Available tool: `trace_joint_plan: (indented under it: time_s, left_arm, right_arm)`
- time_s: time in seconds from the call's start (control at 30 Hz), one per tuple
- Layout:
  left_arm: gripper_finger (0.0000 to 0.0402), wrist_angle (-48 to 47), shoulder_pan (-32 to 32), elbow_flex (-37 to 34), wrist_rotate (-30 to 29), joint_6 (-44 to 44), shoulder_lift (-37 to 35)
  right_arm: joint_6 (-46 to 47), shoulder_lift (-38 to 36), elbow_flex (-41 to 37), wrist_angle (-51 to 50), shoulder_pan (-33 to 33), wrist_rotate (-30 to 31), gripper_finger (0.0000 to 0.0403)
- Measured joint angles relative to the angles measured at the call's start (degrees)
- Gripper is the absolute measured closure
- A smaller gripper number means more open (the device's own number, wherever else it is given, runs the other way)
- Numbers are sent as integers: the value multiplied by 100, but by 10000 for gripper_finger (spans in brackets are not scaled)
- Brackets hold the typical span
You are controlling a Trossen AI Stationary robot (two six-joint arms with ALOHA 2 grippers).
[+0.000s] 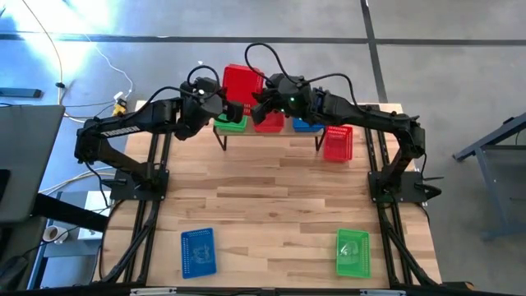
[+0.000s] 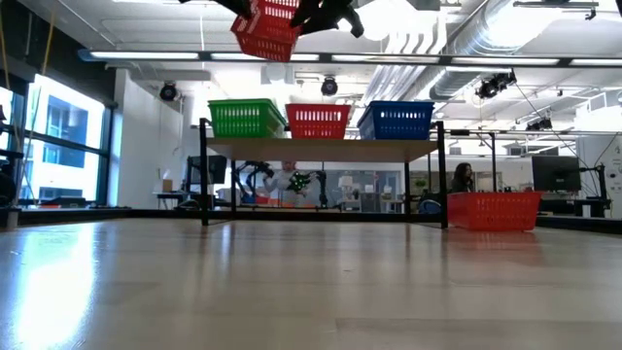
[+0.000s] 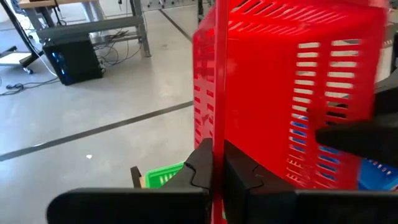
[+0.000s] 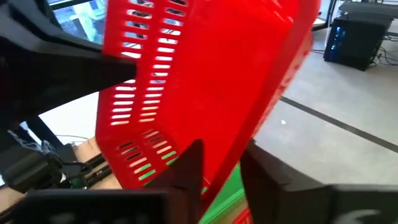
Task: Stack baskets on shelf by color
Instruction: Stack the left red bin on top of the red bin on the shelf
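Note:
The tilted red basket (image 2: 265,31) is in both grippers, so next my left gripper opens and moves away before my right gripper lowers it onto the shelf's red basket (image 2: 318,121).
A red basket (image 1: 243,82) hangs tilted in the air above the shelf (image 2: 321,149), held between both arms. My left gripper (image 1: 230,107) is shut on it from the table's left, and my right gripper (image 1: 261,104) closes on it from the right. On the shelf stand a green basket (image 2: 246,118), a red basket (image 2: 318,121) and a blue basket (image 2: 398,120), side by side on their bottoms. My left gripper pinches a thin edge of the red basket's rim (image 3: 217,134) between its two fingers (image 3: 200,169); the edge shows end-on, running away from the fingers. The basket is lifted clear and tilted. My right gripper has the basket's rim and side wall (image 4: 225,163) between its two fingers (image 4: 191,163), which look to touch it on both sides. The basket leans over the fingers, clear of the shelf.
Another red basket (image 1: 338,142) stands on the table right of the shelf. A blue basket (image 1: 197,251) lies near the front left and a green basket (image 1: 353,252) near the front right. The table's middle is bare wood.

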Motion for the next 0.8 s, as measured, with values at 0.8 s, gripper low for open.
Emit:
trace_joint_plan:
  time_s: [0.8]
  left_arm:
    - [246, 16, 11, 0, 1456, 304, 0]
  right_arm:
    - [868, -4, 0, -460, -201, 315, 403]
